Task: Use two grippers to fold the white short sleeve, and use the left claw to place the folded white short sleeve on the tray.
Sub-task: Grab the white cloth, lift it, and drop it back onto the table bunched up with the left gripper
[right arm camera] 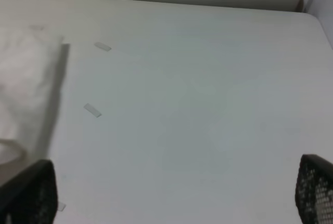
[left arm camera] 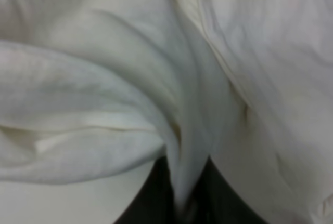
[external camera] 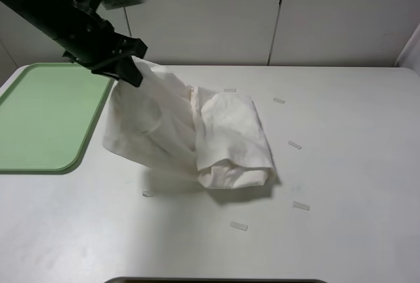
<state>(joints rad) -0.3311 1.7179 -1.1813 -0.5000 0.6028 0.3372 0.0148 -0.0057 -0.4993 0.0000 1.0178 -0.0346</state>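
The lifted side of the white short sleeve (external camera: 152, 120) opens out toward the tray, so next my left gripper puts it back over the resting half (external camera: 233, 132) first.
The folded white short sleeve (external camera: 190, 132) hangs from my left gripper (external camera: 128, 73), which is shut on its upper left corner and lifts that side off the table. The shirt's lower right end still rests on the table. In the left wrist view the white cloth (left arm camera: 156, 78) fills the frame, pinched between the dark fingers (left arm camera: 218, 203). The pale green tray (external camera: 46, 115) lies at the left, beside the lifted corner. My right gripper (right arm camera: 171, 213) is open and empty above bare table, with the shirt's edge (right arm camera: 26, 78) off to one side. The right arm is out of the exterior view.
Several small pale tape strips (external camera: 294, 144) lie on the white table around the shirt; some of the strips (right arm camera: 92, 110) show in the right wrist view. White cabinet doors (external camera: 275, 14) stand behind the table. A dark edge (external camera: 216, 280) sits at the table's front.
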